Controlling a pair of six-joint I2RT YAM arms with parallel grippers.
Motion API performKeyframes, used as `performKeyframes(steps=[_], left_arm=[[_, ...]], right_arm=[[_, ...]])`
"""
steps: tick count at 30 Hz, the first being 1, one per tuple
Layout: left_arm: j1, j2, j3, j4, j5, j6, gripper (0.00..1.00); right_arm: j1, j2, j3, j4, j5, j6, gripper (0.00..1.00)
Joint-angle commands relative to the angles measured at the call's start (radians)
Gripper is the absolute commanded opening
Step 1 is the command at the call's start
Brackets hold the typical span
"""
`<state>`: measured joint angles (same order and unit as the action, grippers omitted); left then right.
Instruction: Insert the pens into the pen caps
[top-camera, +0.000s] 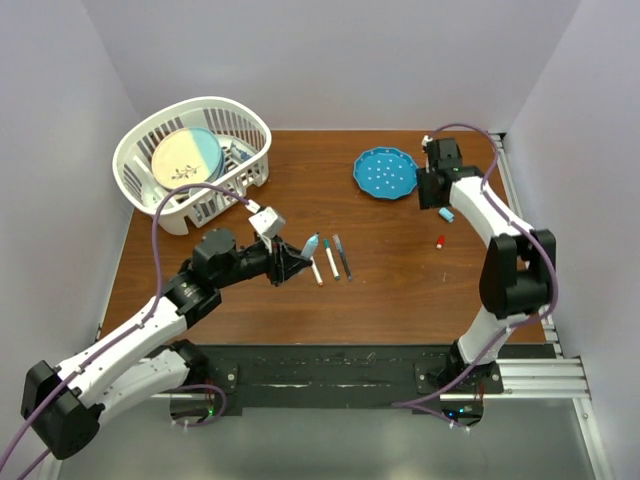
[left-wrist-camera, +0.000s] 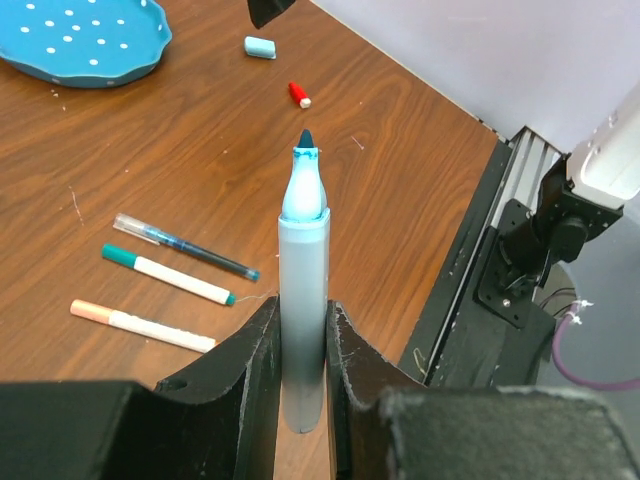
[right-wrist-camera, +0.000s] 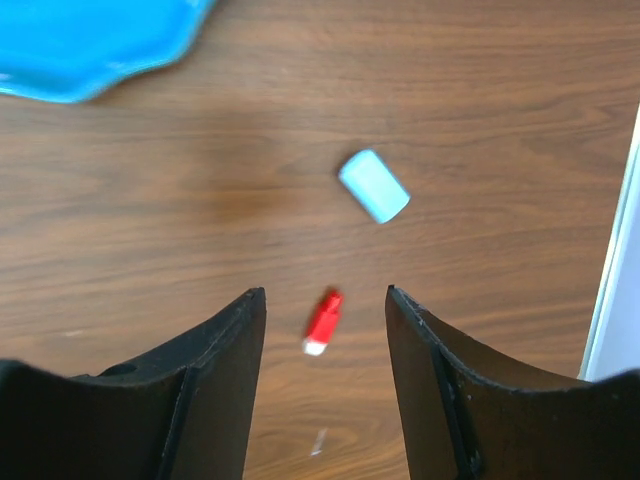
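The robot's right gripper keeps going past the red cap until its fingers are on both sides of the light blue cap (top-camera: 446, 214), which lies free and matches the light blue pen (top-camera: 310, 246).
My left gripper (top-camera: 293, 262) (left-wrist-camera: 303, 318) is shut on a thick light blue pen (top-camera: 312, 244) (left-wrist-camera: 303, 270), bare tip pointing away. Three thin pens lie beside it on the table: a dark blue one (top-camera: 342, 256) (left-wrist-camera: 186, 245), a white one with teal ends (top-camera: 331, 258) (left-wrist-camera: 166, 274) and a white one with a salmon end (top-camera: 316, 270) (left-wrist-camera: 141, 324). My right gripper (top-camera: 434, 198) (right-wrist-camera: 323, 293) is open and empty, hovering above a red cap (top-camera: 440, 240) (right-wrist-camera: 323, 322) (left-wrist-camera: 299, 94). A light blue cap (top-camera: 447, 214) (right-wrist-camera: 374, 186) (left-wrist-camera: 260, 46) lies just beyond it.
A blue dotted plate (top-camera: 385, 172) (left-wrist-camera: 80, 45) (right-wrist-camera: 90, 45) sits at the back centre-right. A white basket (top-camera: 150, 190) holding a yellow and blue plate stands at the back left. A metal rail (top-camera: 520, 200) runs along the table's right edge.
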<state>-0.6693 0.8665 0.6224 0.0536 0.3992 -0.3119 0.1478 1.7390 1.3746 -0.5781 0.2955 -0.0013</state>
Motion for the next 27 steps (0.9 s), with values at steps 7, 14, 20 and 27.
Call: performKeyframes(steps=[7, 14, 20, 27], left_arm=[[-0.004, -0.017, 0.071, -0.021, 0.01, 0.093, 0.0], [-0.003, -0.049, 0.057, -0.005, 0.006, 0.094, 0.0], [-0.003, -0.026, 0.074, -0.006, 0.016, 0.103, 0.0], [-0.003, -0.029, 0.074, -0.003, 0.012, 0.105, 0.0]], right_arm=[[-0.145, 0.221, 0.247, -0.164, -0.239, -0.236, 0.58], [-0.172, 0.413, 0.47, -0.279, -0.249, -0.328, 0.57], [-0.189, 0.45, 0.494, -0.289, -0.228, -0.348, 0.57], [-0.211, 0.461, 0.471, -0.278, -0.263, -0.362, 0.56]])
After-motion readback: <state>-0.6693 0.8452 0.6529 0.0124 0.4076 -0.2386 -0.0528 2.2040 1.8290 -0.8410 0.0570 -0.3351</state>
